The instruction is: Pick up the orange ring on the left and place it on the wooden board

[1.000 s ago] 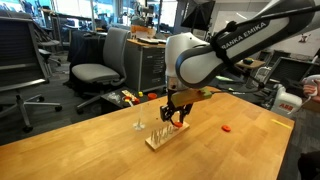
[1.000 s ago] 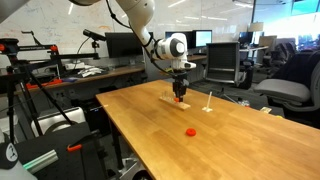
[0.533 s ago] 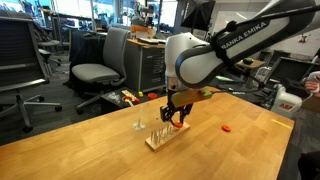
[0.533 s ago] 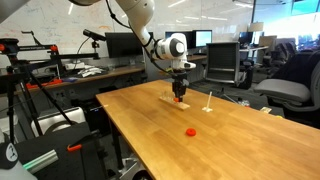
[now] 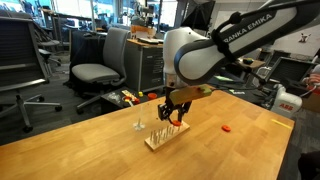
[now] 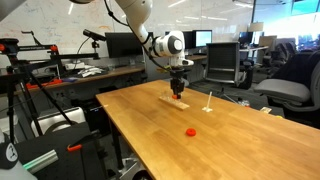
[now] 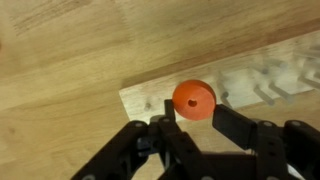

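Observation:
The orange ring's hole is off to one side of the board's end peg (image 7: 148,105). My gripper should lift the ring clear and come back over the board's near end (image 7: 131,98).
In the wrist view my gripper (image 7: 195,113) is shut on the orange ring (image 7: 193,99), a small disc with a centre hole, pinched between the two black fingers. It hangs just above one end of the wooden board (image 7: 141,97), whose thin pegs run off to the right. In both exterior views the gripper (image 5: 172,113) (image 6: 178,92) hovers over the pale board (image 5: 163,137) (image 6: 171,103) on the table. The ring itself is visible there.
A second red ring (image 5: 227,128) (image 6: 190,131) lies on the wooden table (image 5: 90,150). One thin upright pin stands close beside the board. Office chairs and desks surround the table.
The arm has shifted slightly over the board, still holding the ring. The grip has not changed.

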{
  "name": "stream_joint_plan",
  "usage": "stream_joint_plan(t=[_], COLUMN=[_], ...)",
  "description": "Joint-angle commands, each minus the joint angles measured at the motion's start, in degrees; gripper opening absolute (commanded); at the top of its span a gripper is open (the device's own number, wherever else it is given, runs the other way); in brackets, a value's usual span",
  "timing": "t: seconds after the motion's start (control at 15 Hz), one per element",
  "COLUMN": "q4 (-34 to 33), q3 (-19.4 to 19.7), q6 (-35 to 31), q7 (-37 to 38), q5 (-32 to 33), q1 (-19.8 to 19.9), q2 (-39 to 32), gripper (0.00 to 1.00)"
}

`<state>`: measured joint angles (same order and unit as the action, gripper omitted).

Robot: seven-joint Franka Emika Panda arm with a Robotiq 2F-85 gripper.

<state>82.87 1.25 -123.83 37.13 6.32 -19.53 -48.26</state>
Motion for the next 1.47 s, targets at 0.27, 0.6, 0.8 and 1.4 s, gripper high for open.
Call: stream_joint_plan(t=[0.27, 0.6, 0.8, 1.4], q4=[2.0, 3.1, 4.3, 6.7], q3=[-0.7, -0.9, -0.8, -0.4], q6=[6.7, 8.1, 8.1, 8.1], q7=[-0.3, -0.2, 0.0, 1.0], q5=[0.2, 0.1, 0.2, 1.2], q1=[-1.1, -0.5, -0.3, -1.0], q2=[10.0, 11.2, 10.8, 11.2], gripper=[0.19, 0.19, 0.19, 0.19])
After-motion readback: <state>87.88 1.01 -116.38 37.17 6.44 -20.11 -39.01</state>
